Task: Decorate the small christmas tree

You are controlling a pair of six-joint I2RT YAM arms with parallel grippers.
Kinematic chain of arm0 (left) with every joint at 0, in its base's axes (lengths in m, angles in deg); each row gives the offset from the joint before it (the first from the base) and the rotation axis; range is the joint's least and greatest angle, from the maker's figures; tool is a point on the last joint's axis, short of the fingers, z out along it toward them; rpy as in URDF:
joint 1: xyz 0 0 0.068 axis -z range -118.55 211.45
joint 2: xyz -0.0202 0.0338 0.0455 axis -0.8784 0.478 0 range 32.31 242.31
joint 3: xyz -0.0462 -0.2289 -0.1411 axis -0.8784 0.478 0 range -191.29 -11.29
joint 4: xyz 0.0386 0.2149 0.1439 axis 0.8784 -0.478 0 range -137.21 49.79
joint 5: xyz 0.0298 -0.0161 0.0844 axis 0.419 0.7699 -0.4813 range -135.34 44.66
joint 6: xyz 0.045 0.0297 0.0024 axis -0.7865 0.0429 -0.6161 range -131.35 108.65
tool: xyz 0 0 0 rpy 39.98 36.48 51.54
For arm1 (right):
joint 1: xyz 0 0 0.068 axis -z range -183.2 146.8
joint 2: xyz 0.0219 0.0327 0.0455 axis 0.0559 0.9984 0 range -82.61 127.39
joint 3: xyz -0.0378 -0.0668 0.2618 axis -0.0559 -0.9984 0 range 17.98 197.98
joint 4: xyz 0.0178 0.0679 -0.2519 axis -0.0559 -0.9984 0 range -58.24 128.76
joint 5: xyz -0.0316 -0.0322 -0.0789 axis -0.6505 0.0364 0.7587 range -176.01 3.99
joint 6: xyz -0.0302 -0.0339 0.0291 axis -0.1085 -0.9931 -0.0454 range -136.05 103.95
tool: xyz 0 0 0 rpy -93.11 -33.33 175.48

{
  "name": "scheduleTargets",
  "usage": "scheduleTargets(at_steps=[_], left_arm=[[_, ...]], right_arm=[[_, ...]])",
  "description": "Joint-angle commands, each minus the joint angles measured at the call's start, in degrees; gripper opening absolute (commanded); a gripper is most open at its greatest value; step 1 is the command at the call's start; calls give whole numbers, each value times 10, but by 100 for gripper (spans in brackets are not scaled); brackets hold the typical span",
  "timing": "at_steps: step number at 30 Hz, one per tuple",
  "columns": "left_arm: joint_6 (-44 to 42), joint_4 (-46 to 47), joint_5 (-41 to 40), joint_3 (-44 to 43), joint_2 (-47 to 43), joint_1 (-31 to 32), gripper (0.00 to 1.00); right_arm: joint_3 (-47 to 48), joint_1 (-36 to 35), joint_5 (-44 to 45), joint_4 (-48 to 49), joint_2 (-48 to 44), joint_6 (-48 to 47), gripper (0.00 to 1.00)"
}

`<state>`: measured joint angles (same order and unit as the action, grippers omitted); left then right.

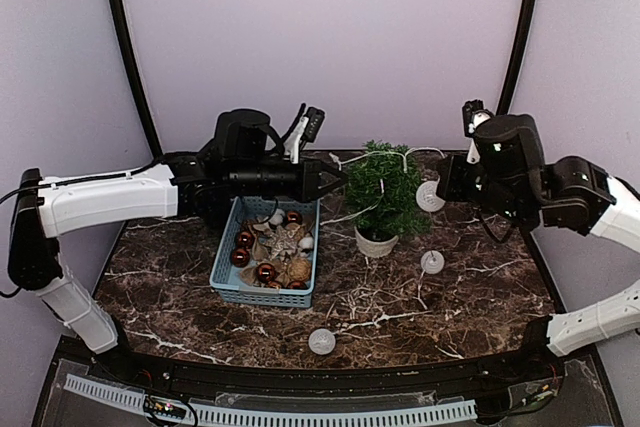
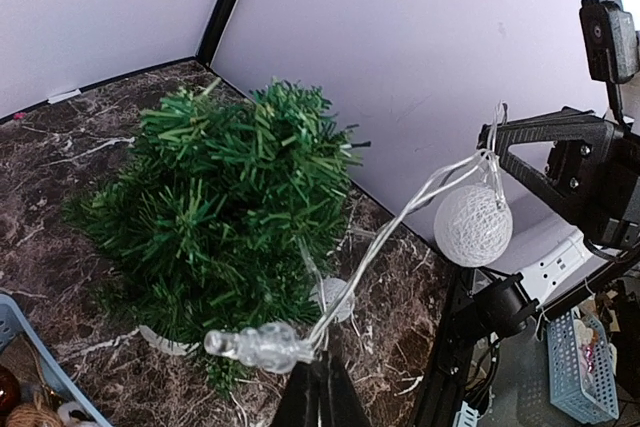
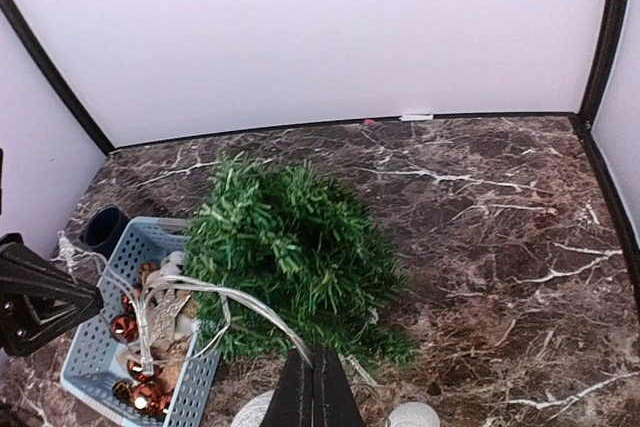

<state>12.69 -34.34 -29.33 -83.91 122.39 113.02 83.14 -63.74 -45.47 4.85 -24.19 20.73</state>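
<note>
My left gripper should keep carrying the wire outward until it drapes behind the tree and then let go, because the wire still stretches in front of the tree (image 1: 385,151) from gripper to gripper.
The small christmas tree (image 1: 386,190) stands in a white pot (image 1: 376,243) at mid-table. It also shows in the left wrist view (image 2: 230,207) and the right wrist view (image 3: 295,247). A clear light-string wire (image 2: 400,217) with white woven balls spans the two grippers in front of the tree. My left gripper (image 2: 320,365) is shut on one end, beside a clear plastic piece (image 2: 255,345). My right gripper (image 3: 315,365) is shut on the wire (image 3: 230,295) on the tree's right. One ball (image 2: 472,225) hangs below the right gripper (image 2: 495,142).
A blue basket (image 1: 262,297) with red baubles and other ornaments sits left of the tree, under the left arm. White balls lie on the marble table right of the pot (image 1: 432,262) and near the front edge (image 1: 322,341). Walls close behind.
</note>
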Motion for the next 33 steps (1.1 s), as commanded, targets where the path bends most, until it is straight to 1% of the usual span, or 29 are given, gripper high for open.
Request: scheduleTargets(at_steps=[1,6,9,13,19,26,33], left_arm=[[13,3,22,-41,14,-27,0],[18,-2,55,-71,52,-50,0],[12,-12,66,-97,75,-58,0],[7,-20,71,-121,100,-75,0],[-3,-26,90,-164,141,-97,0],[-8,-40,105,-223,201,-114,0],[-17,-55,124,-283,259,-126,0]], right_arm=[[93,29,56,-110,70,-18,0],[178,74,67,-154,127,-40,0],[212,99,68,-171,151,-60,0],[236,132,37,-160,181,-104,0],[276,162,14,-151,229,-138,0],[304,208,-29,-129,279,-157,0],[309,247,-82,-117,320,-169,0]])
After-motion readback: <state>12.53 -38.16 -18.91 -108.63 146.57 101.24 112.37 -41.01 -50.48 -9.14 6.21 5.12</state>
